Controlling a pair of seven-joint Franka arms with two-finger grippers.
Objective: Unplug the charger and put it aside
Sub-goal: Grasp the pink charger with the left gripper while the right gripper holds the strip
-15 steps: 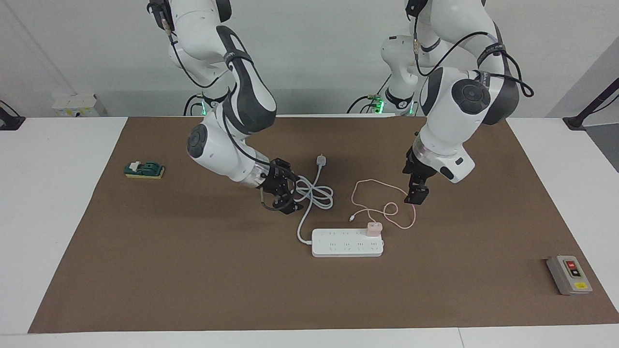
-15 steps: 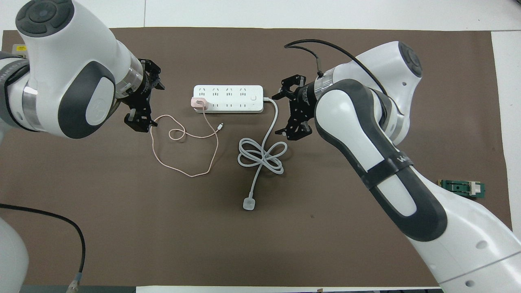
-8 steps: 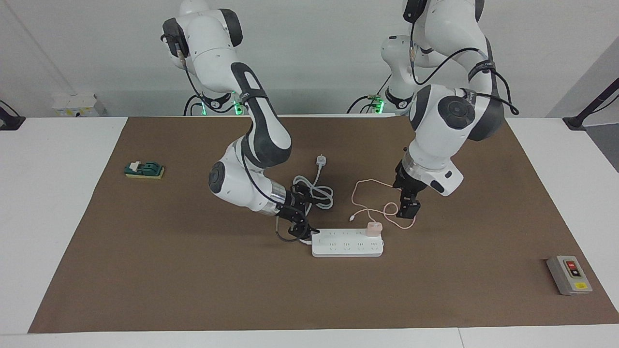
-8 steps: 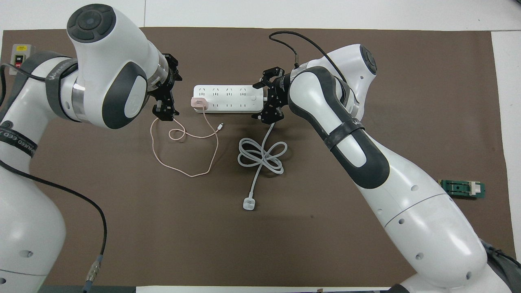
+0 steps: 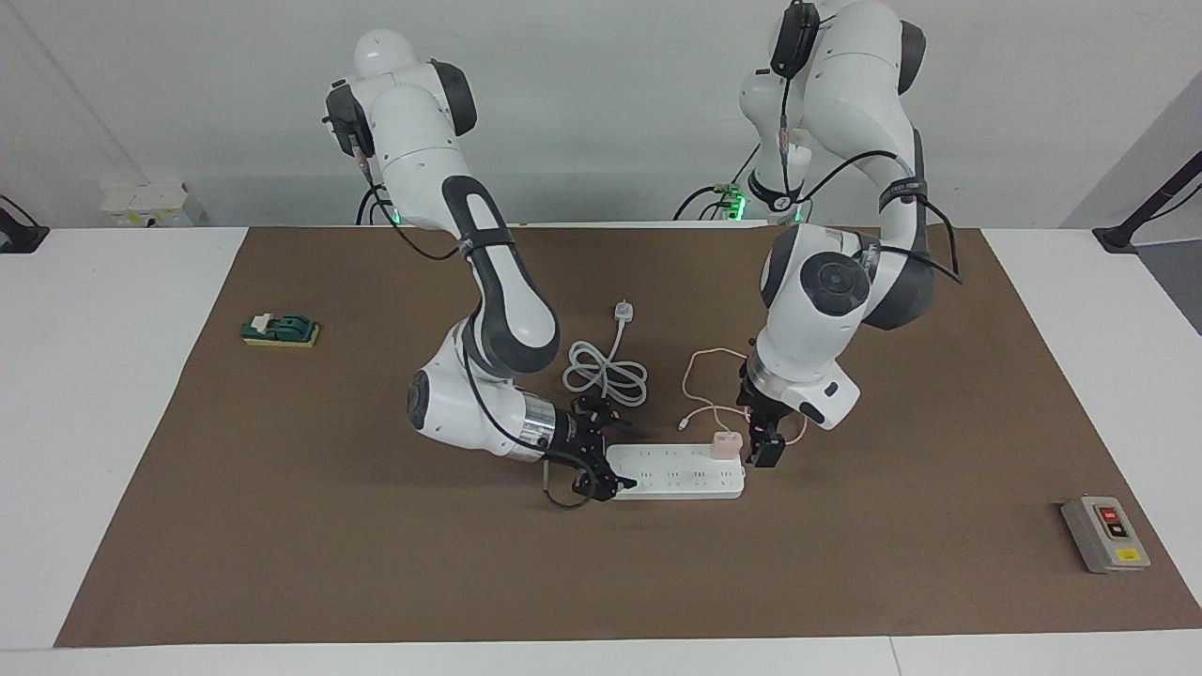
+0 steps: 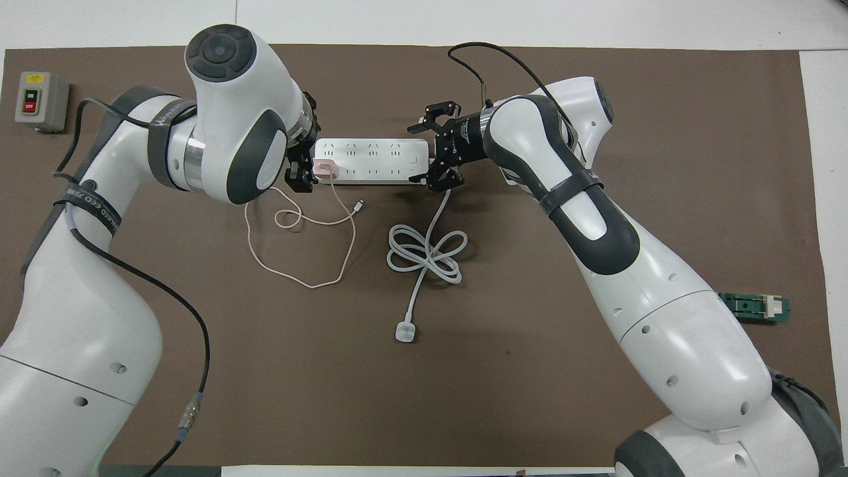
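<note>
The thin pink cable lies in a wide slack loop [image 6: 312,286], so I expect its loose tip [image 6: 358,206] to stay in place when I carry the charger aside.
The pale pink charger [image 5: 726,444] sits plugged into the white power strip [image 5: 676,476], at the strip's end toward the left arm. It also shows in the overhead view [image 6: 324,168], on the strip [image 6: 371,161]. Its thin pink cable [image 6: 308,285] lies looped on the mat, nearer to the robots. My left gripper [image 5: 762,449] is open and low, right beside the charger; it also shows from overhead [image 6: 303,165]. My right gripper [image 5: 601,453] is open, with its fingers on either side of the strip's other end [image 6: 434,156].
The strip's thick white cord [image 6: 424,255] lies coiled nearer to the robots and ends in a white plug [image 6: 404,332]. A grey switch box [image 5: 1105,533] sits at the left arm's end. A green block [image 5: 280,330] sits at the right arm's end. A brown mat [image 5: 376,563] covers the table.
Both arms have come down toward the strip. The left gripper moved from over the pink cable to beside the charger. The right gripper moved from the white cord to the strip's end.
</note>
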